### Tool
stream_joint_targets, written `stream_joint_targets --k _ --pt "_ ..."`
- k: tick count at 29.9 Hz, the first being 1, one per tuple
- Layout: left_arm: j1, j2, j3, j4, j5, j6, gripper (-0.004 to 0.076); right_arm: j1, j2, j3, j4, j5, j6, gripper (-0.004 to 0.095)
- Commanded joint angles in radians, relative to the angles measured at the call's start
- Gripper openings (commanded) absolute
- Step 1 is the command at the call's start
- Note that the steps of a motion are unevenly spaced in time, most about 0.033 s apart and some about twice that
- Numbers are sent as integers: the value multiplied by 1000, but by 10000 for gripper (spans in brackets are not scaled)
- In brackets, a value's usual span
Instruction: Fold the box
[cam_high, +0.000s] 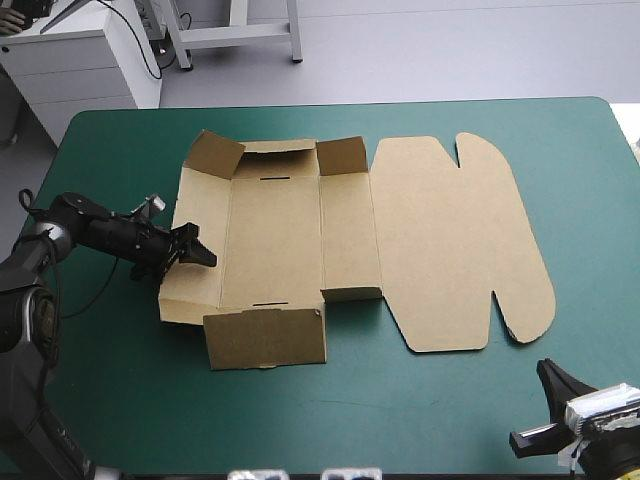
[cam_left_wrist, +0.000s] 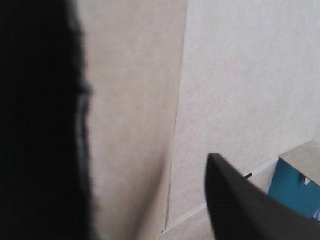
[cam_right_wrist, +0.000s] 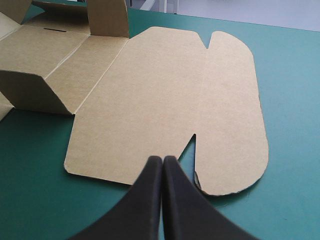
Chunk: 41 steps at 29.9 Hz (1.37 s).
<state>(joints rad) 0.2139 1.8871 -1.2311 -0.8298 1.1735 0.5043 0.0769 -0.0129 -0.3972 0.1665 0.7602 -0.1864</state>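
The box's side panel (cam_high: 203, 208) will swing up and lean over the box's bottom when I lift it, because a straight crease (cam_high: 227, 232) runs beside that bottom.
The brown box (cam_high: 440, 240) lies mostly flat in the middle of the teal-green table, its wide rounded lid (cam_right_wrist: 170, 90) spread toward the right. Small corner flaps (cam_high: 343, 156) at its far side stand up, and a near one is raised too. My left gripper (cam_high: 196, 252) is at the box's left side panel, low over the board, with its black fingers apart. In the left wrist view, brown board (cam_left_wrist: 225, 75) fills the space between and ahead of the fingers of the left gripper (cam_left_wrist: 145, 150). My right gripper (cam_right_wrist: 163, 162) is shut, off the box, pointing at the lid's near notch from the table's near right corner (cam_high: 552, 378).
A near side panel (cam_high: 265, 338) of the box lies out toward the front edge. Bare teal-green cover (cam_high: 420, 410) runs along the front, and more shows beyond the box at the far side. A white cabinet (cam_high: 80, 60) stands past the far left corner.
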Motion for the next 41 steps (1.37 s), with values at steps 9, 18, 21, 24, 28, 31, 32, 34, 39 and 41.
stream_joint_targets --k 9,18,21,24,28,31,32,34,39,41 --pt "-10 -60 -47 47 120 10 -8 -6 -23 -23 4 -73 1 -14" --pt "-55 -147 -170 251 122 -22 -8 -6 -23 -23 4 -73 1 -14" --pt "-119 -176 -235 380 120 -69 -8 -6 -23 -23 4 -73 1 -14" --pt "-200 -188 -299 483 118 -99 -8 -6 -23 -23 4 -73 1 -14" --pt "-308 -191 -372 553 116 -111 -8 -6 -23 -23 4 -73 1 -14" --pt "-374 -191 -410 624 116 -109 -8 -6 -23 -23 4 -73 1 -14" --pt "-397 -191 -419 662 116 -104 -8 -6 -23 -23 4 -73 1 -14" --pt "-438 -191 -432 736 116 -60 -8 -6 -23 -23 4 -73 1 -14" --pt "-542 -191 -442 950 116 99 -8 -6 -23 -23 4 -73 1 -14" --pt "-580 -191 -442 1030 114 145 -8 -6 -23 -23 4 -73 1 -14"
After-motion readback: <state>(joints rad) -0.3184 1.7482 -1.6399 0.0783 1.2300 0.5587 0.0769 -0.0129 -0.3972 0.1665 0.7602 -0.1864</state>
